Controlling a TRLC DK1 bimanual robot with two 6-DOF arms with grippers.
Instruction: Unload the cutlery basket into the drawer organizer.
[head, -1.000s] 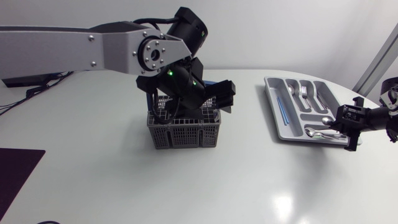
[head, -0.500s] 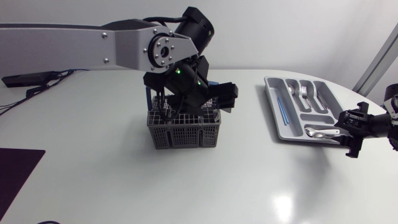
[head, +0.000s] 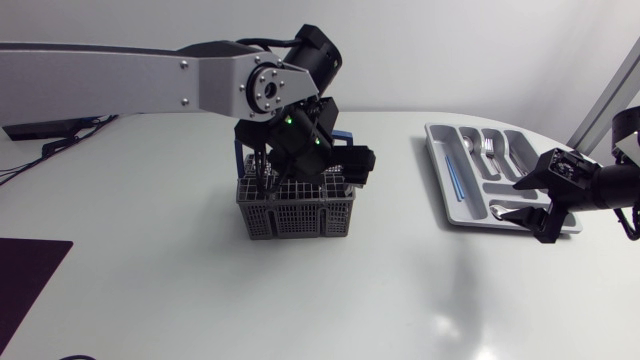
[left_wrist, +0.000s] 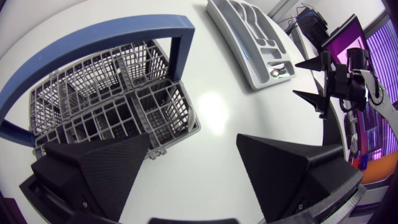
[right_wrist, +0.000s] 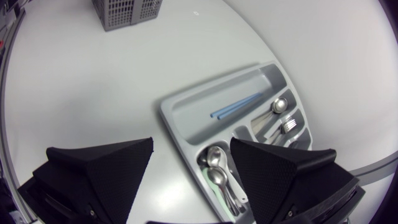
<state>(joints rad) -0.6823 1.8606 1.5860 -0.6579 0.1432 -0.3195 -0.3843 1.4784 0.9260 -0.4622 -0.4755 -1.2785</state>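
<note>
My gripper will lift the metal spoon (left_wrist: 191, 120) hidden in the cutlery basket's end cell, and the spoon will slide free, because a pale sliver shows there.
The grey mesh cutlery basket (head: 296, 208) with a blue handle (left_wrist: 93, 46) stands mid-table. A piece of cutlery shows in the basket's right end cell. My left gripper (head: 350, 168) hangs open just above the basket's right side, with nothing between its fingers (left_wrist: 93, 177). The grey drawer organizer (head: 452, 185) lies at the right and holds spoons (right_wrist: 216, 169), forks (right_wrist: 285, 126) and blue sticks (right_wrist: 236, 107). My right gripper (head: 530, 208) hovers open over the organizer's near end, above the spoons, holding nothing.
A dark mat (head: 25, 270) lies at the table's front left edge. Bare white tabletop (head: 400, 270) stretches between the basket and the organizer and along the front.
My right gripper has opened, drawn back from the spoon compartment and risen, leaving a spoon in the organizer. My left arm has shifted slightly right over the basket.
</note>
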